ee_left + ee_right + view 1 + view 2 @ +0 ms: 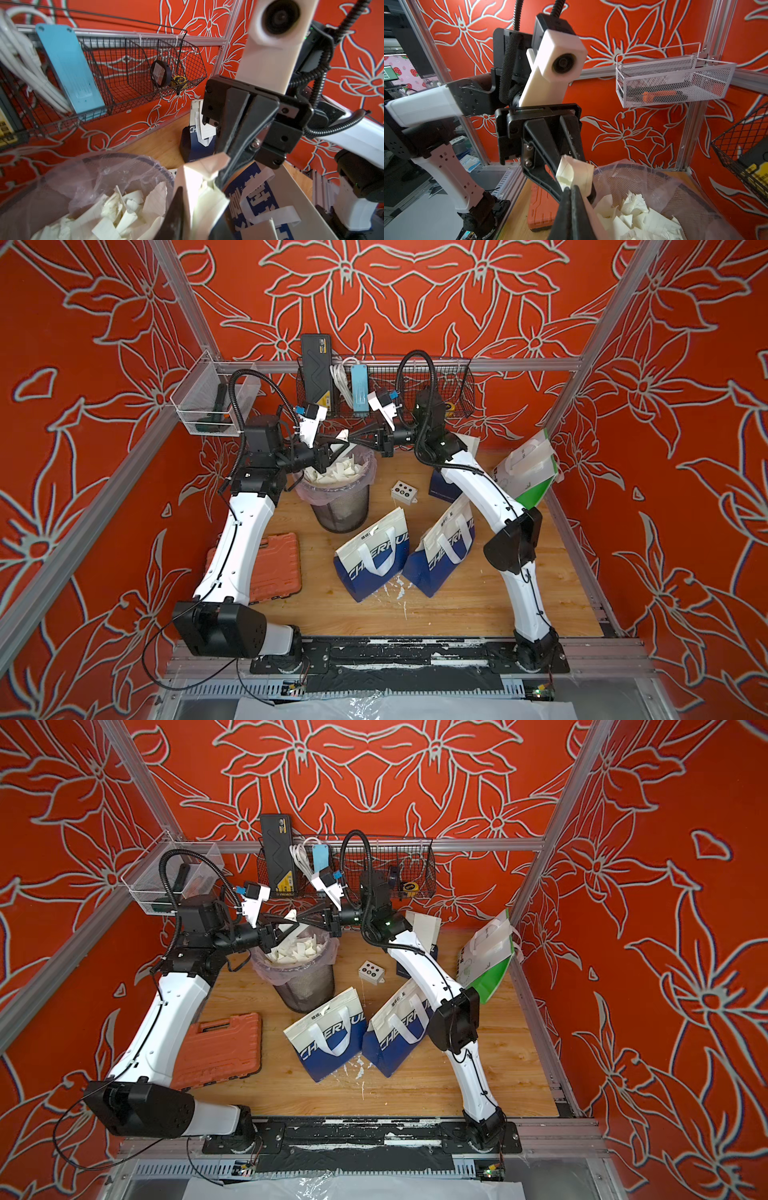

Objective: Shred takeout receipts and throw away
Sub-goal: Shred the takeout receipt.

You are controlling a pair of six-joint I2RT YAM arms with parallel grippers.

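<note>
The receipt's fold (203,182) is bunched loosely inside my left gripper's fingers, so next my left gripper closes and pinches the sheet (202,214) flat while my right gripper holds it.
A folded white receipt (343,434) (577,172) hangs over the mesh trash bin (340,506) (307,986), between both grippers. My right gripper (353,440) (571,193) is shut on its edge, fingers pressed together. Facing it, my left gripper (338,448) (199,207) has its jaws slightly parted around the receipt (199,172). Torn receipt pieces (336,475) (116,212) fill the bin's plastic liner. Another lined receipt slip (205,131) sticks out of a dark blue bag by the back wall.
Two blue-and-white CHEERFUL bags (374,556) (444,551) stand in front of the bin. A green-and-white bag (528,464) leans at the right. An orange tool case (274,568) lies at the left, a small button box (404,491) beside the bin. A wire basket (386,385) hangs behind.
</note>
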